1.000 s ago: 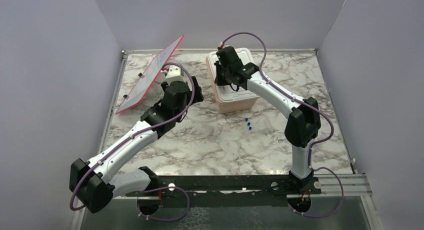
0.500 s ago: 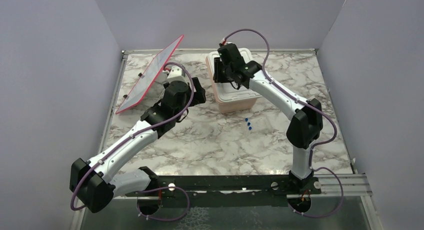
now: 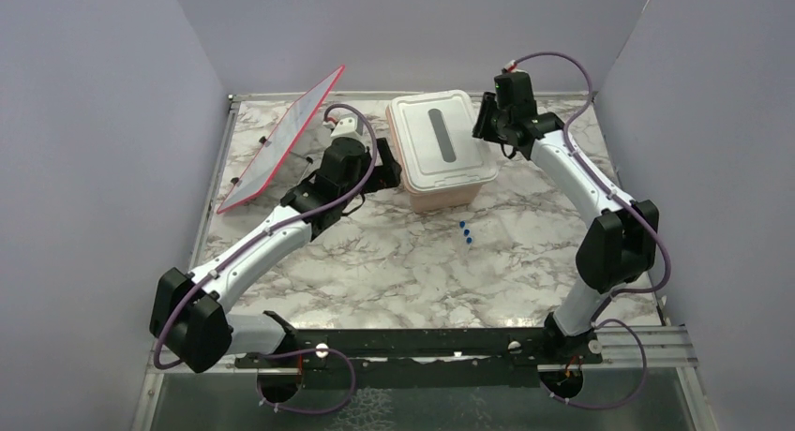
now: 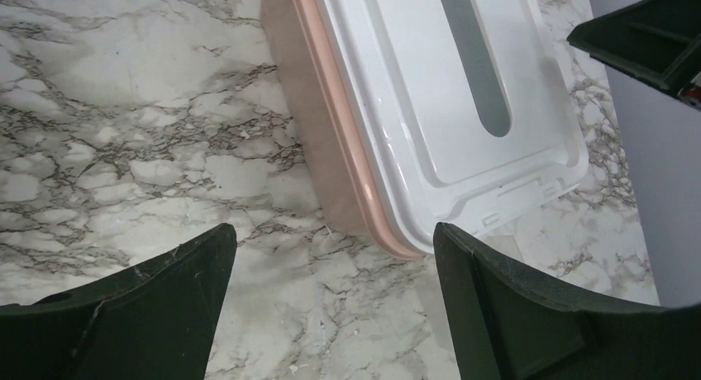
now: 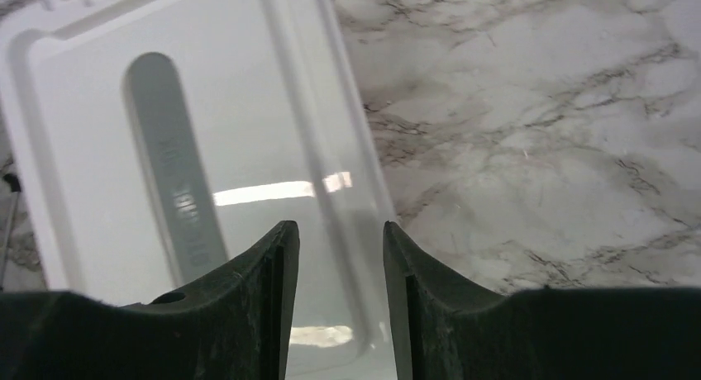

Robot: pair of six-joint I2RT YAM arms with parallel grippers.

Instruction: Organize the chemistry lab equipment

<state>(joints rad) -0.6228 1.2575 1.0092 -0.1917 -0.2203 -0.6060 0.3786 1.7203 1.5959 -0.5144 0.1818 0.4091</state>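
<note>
Next, my left gripper seats the white lid, because the tub's pink rim [image 4: 342, 120] shows past the lid's edge next to this gripper. It should first get its fingers on both sides of that long edge [image 4: 369, 151].
Three small blue-capped tubes [image 3: 465, 232] lie on the marble table in front of the pink tub [image 3: 448, 195]. A white lid [image 3: 439, 142] with a grey slot covers the tub. My left gripper [image 3: 388, 169] hovers at the tub's left side, open wide, and in the left wrist view the tub's corner [image 4: 364, 223] sits between its fingers [image 4: 335, 248] with nothing held. My right gripper [image 3: 485, 126] is above the lid's right edge [image 5: 331, 132], its fingers [image 5: 337, 239] parted and empty. Other lab equipment is out of view.
A large flat red-edged panel [image 3: 281, 139] leans at the back left, close to my left arm. Grey walls close in the table on three sides. Bare marble [image 3: 394, 272] stretches in front of the tub.
My right gripper lifted off the lid's left edge, swung right to its other edge and opened. My left arm pushed forward and right, closer to the tub.
</note>
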